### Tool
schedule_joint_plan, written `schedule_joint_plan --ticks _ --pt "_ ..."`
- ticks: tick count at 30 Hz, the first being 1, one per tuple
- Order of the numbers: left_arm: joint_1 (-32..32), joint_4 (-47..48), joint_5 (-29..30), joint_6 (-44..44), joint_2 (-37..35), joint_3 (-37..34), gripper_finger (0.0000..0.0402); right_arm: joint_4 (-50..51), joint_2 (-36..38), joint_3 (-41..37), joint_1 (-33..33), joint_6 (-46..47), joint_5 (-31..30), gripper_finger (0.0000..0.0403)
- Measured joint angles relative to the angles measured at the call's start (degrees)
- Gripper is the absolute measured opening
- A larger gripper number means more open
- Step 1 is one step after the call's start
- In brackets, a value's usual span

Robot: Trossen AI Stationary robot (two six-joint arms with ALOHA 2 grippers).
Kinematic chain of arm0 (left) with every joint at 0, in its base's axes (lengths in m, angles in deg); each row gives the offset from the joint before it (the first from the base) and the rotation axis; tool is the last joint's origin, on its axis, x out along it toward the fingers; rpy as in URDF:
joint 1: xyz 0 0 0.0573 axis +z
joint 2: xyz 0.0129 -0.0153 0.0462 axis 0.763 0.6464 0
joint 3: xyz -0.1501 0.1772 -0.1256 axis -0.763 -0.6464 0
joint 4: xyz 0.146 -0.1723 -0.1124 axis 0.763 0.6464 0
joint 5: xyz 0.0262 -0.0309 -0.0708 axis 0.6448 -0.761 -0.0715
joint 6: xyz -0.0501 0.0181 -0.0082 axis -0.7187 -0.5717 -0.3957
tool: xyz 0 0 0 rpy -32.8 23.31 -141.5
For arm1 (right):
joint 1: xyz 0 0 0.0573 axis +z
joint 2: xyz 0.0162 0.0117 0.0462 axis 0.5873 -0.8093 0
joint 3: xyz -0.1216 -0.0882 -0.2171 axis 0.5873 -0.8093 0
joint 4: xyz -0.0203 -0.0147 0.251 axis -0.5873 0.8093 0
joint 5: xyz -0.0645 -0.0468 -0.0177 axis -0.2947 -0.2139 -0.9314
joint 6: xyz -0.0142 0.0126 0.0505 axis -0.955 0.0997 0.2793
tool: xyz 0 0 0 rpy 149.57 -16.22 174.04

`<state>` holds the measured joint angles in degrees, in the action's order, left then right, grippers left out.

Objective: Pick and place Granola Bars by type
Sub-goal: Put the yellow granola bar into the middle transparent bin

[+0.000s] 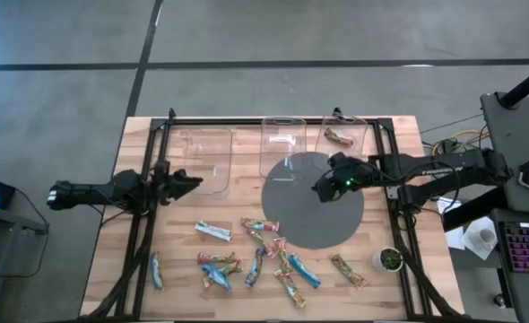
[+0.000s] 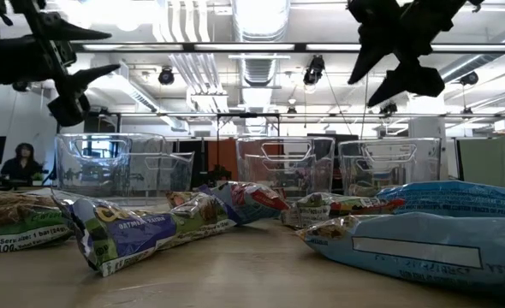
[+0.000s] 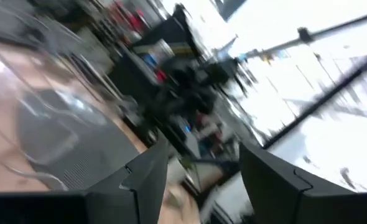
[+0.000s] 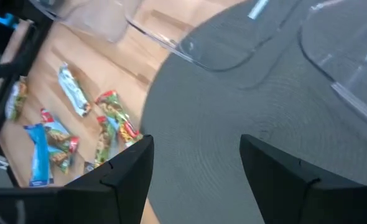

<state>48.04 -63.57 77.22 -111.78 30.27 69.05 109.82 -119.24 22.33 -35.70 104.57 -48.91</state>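
The green granola bar (image 1: 348,271) near the cup lies free of the pile, so I should keep my right gripper moving toward it until my open fingers straddle it.
Several granola bars (image 1: 255,260) in blue, green and multicoloured wrappers lie scattered flat on the near half of the table. One red-brown bar (image 1: 337,136) lies in the far right clear bin. My right gripper (image 1: 320,190) hangs open and empty over the grey round mat (image 1: 314,220), in front of the bins; in its wrist view (image 4: 196,162) the bars (image 4: 109,127) lie beyond the mat's edge. My left gripper (image 1: 193,181) is open and empty, raised above the table's left side near the left bin (image 1: 203,160).
Three clear plastic bins (image 2: 274,167) stand in a row along the far edge. A small cup with green contents (image 1: 389,259) sits by the table's right near corner. Black rails frame the table's left and right sides. A person (image 2: 21,162) sits in the room behind.
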Motion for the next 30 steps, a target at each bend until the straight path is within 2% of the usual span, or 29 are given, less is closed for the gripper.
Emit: schedule_joint_plan --ticks 4,6,13,21,26,30 --pt "0.0 -0.4 6.0 -2.1 0.0 0.0 0.0181 -2.0 0.0 0.0 0.0 0.0 0.2 0.0228" --pt "0.1 -0.4 8.3 -2.3 0.0 0.0 0.0181 -2.0 0.0 0.0 0.0 0.0 2.4 0.0228" --pt "0.1 -0.3 9.6 -2.1 0.0 0.0 0.0181 -0.8 0.0 0.0 3.3 2.6 10.6 0.0228" --pt "0.1 -0.2 9.6 -2.3 0.0 0.0 0.0181 10.4 0.0 -0.1 15.6 11.4 12.7 0.0228" --pt "0.1 0.0 9.6 -2.3 0.0 0.0 0.0181 9.2 -0.4 -2.2 24.5 14.9 12.2 0.0228" --pt "0.1 1.1 9.7 -2.0 0.1 0.0 0.0181 6.6 -3.6 -3.9 29.3 15.4 12.3 0.0228"
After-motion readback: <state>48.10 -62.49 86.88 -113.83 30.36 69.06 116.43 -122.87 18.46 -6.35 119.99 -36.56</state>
